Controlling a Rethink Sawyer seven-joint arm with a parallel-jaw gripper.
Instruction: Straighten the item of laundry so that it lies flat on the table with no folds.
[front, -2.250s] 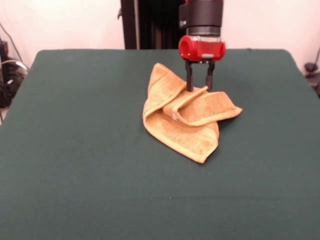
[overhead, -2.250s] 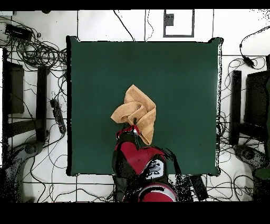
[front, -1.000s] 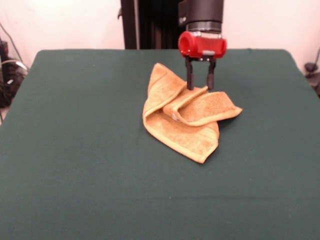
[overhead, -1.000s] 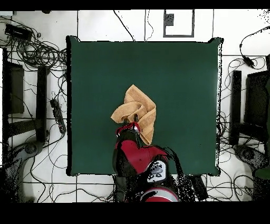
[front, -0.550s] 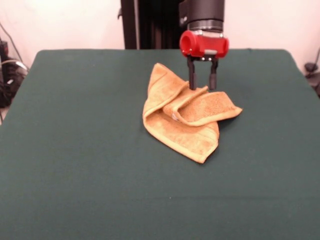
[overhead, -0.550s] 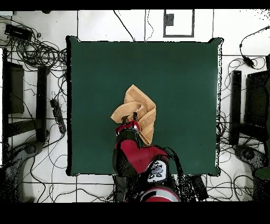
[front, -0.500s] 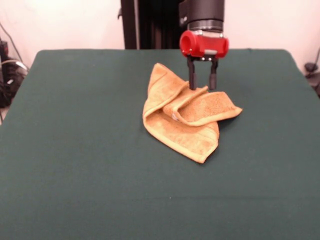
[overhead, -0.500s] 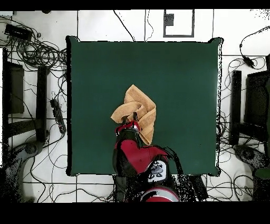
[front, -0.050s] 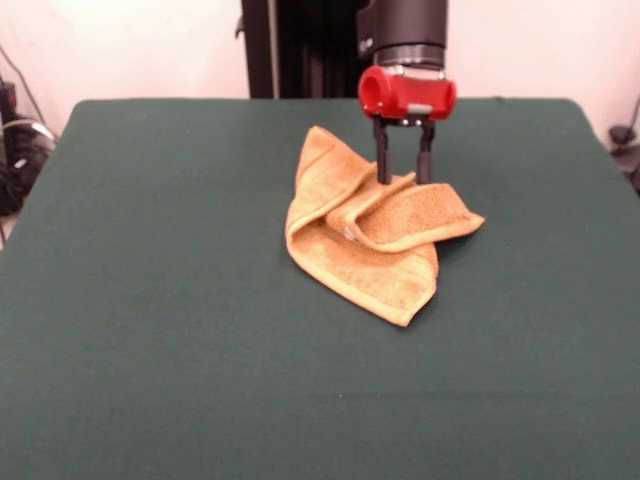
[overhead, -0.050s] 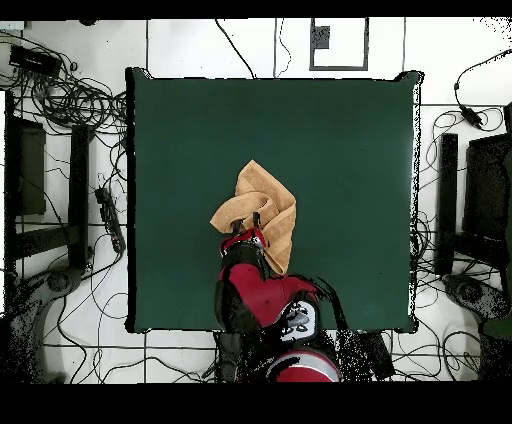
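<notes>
I expect the towel to spread open and drag its near corner (front, -0.050s: 404, 318) along when I pull, because the towel flap's curved hem (front, -0.050s: 385, 246) lies loosely on the towel's lower layer.
The item of laundry (front, -0.050s: 372, 245) is an orange-tan terry towel, crumpled with folded-over flaps, lying on the green table (front, -0.050s: 170, 300) a little right of centre and toward the far side. One folded flap sticks out to the right. My gripper (front, -0.050s: 403, 178) hangs over the towel's far edge with its two black fingers apart, open, their tips down at the ridge of the upper fold. In the overhead view the towel (overhead, -0.050s: 268, 198) lies near the middle of the table (overhead, -0.050s: 340, 140), and the gripper (overhead, -0.050s: 246, 228) sits at its lower edge, partly hidden by the red arm.
Cables (overhead, -0.050s: 70, 100) and dark equipment (overhead, -0.050s: 30, 170) lie on the floor around the table's left side, and more equipment (overhead, -0.050s: 480, 200) stands at the right. Green cloth spreads wide around the towel on every side.
The gripper has drifted slightly to the right in the front view and stayed open at the towel's far fold. The towel has not moved.
</notes>
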